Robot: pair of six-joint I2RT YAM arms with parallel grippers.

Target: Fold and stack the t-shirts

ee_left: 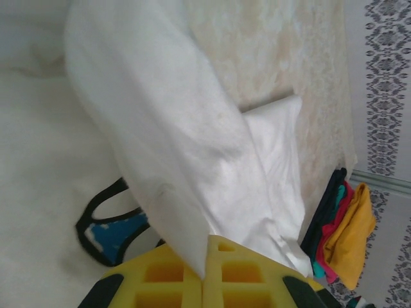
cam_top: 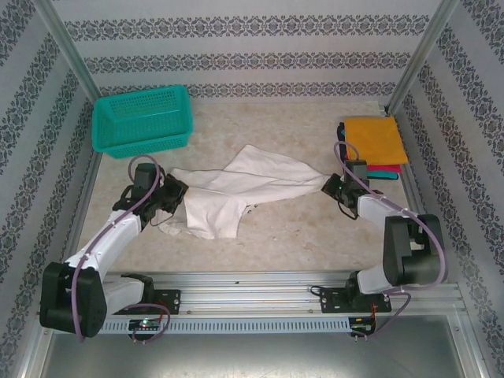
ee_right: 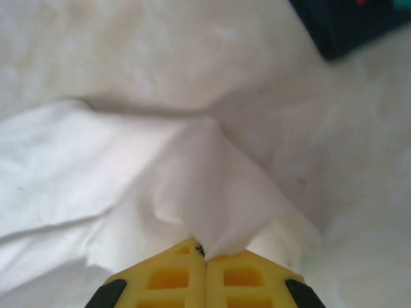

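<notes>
The white t-shirt is crumpled over its print (cam_top: 215, 211), so my left gripper should pull its end (ee_left: 187, 239) away from my right gripper before both grippers lift it open.
A white t-shirt (cam_top: 244, 189) lies crumpled across the middle of the table, stretched between both arms. My left gripper (cam_top: 175, 193) is shut on its left end. In the left wrist view the yellow pads (ee_left: 244, 276) pinch a white fold (ee_left: 173, 128), and a blue print with a black border (ee_left: 112, 234) shows beside them. My right gripper (cam_top: 329, 186) is shut on the shirt's right tip. The right wrist view shows white cloth (ee_right: 205, 186) bunched into the closed gripper (ee_right: 204, 253). Folded t-shirts are stacked at the back right, orange (cam_top: 374, 140) on top of red and teal (cam_top: 386, 169).
A teal mesh basket (cam_top: 143, 118) stands at the back left corner. Patterned walls and metal posts enclose the table on three sides. The folded stack (ee_left: 343, 231) lies close behind the right arm, and its dark edge (ee_right: 347, 25) shows at the top of the right wrist view.
</notes>
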